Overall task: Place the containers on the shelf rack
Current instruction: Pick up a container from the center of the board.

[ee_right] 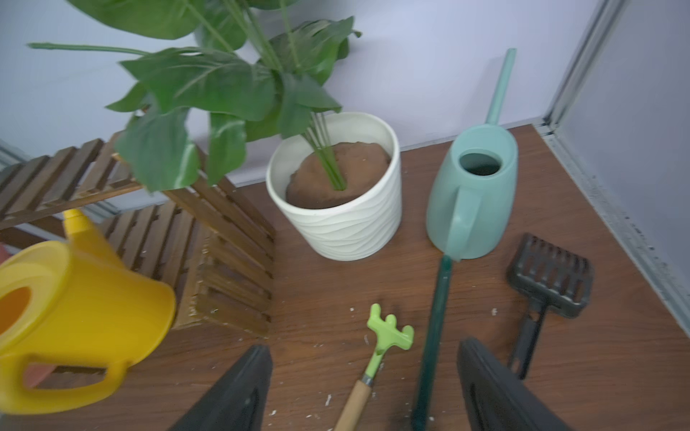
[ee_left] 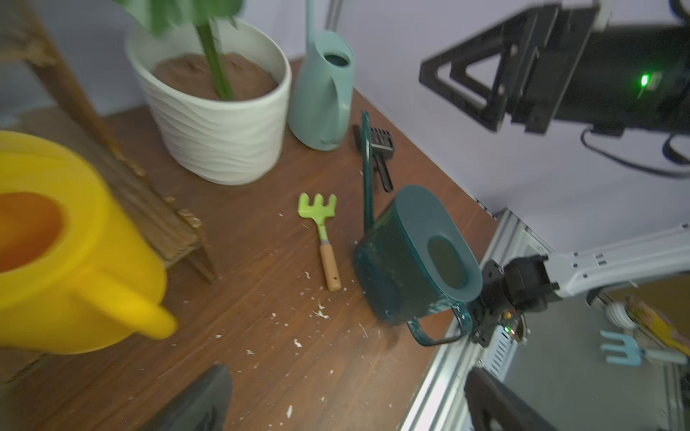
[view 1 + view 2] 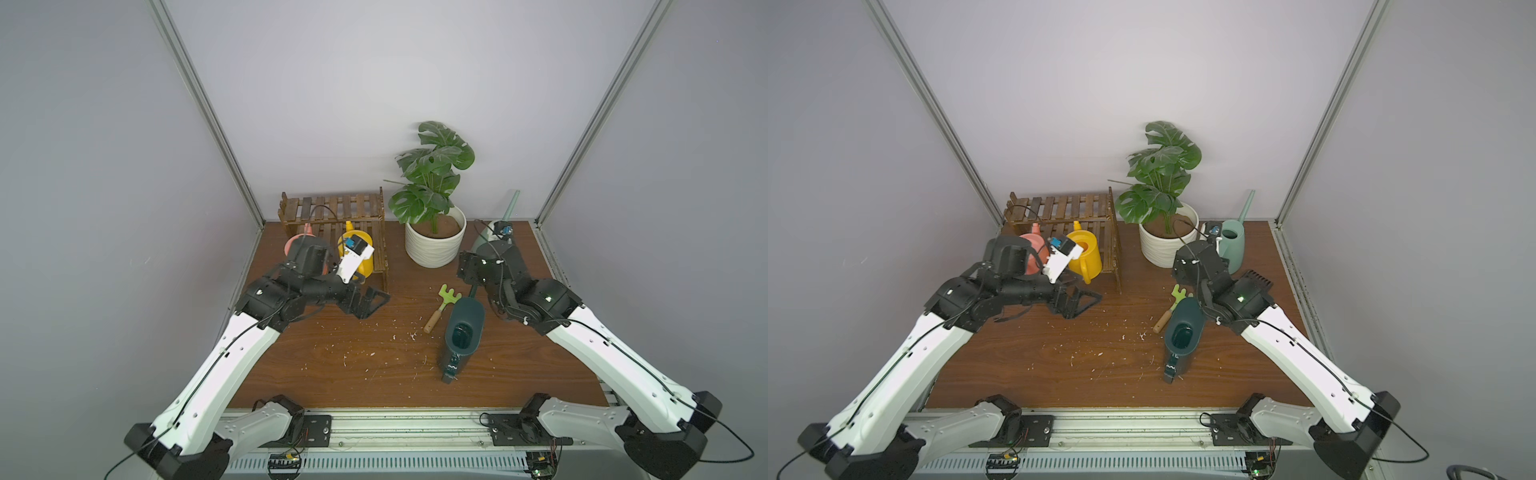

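Note:
The dark teal can's handle [image 3: 451, 366] faces the table's front edge, clear of the green rake. My left gripper should keep going to the handle and close there.
The dark-brown shelf rack [image 3: 332, 208] stands at the back left. On its lower tier sit a pink can [image 3: 1032, 243], half hidden by my left arm, and a yellow can [image 3: 1086, 249]. A tall dark teal can [image 3: 463, 332] stands upright on the table, front right. The mint-green can [image 3: 1231, 245] stands at the back right, its long spout pointing up. My left gripper [image 3: 370, 303] hovers open and empty just in front of the rack. My right gripper [image 1: 366, 395] is open and holds nothing. It hangs over the teal can's thin spout [image 1: 435, 336].
A white ribbed pot [image 3: 434, 249] with a leafy plant stands between the rack and the mint-green can. A small green rake [image 3: 442, 307] lies beside the dark teal can. A black rake [image 3: 1258, 276] lies near the right edge. White crumbs dot the table's middle.

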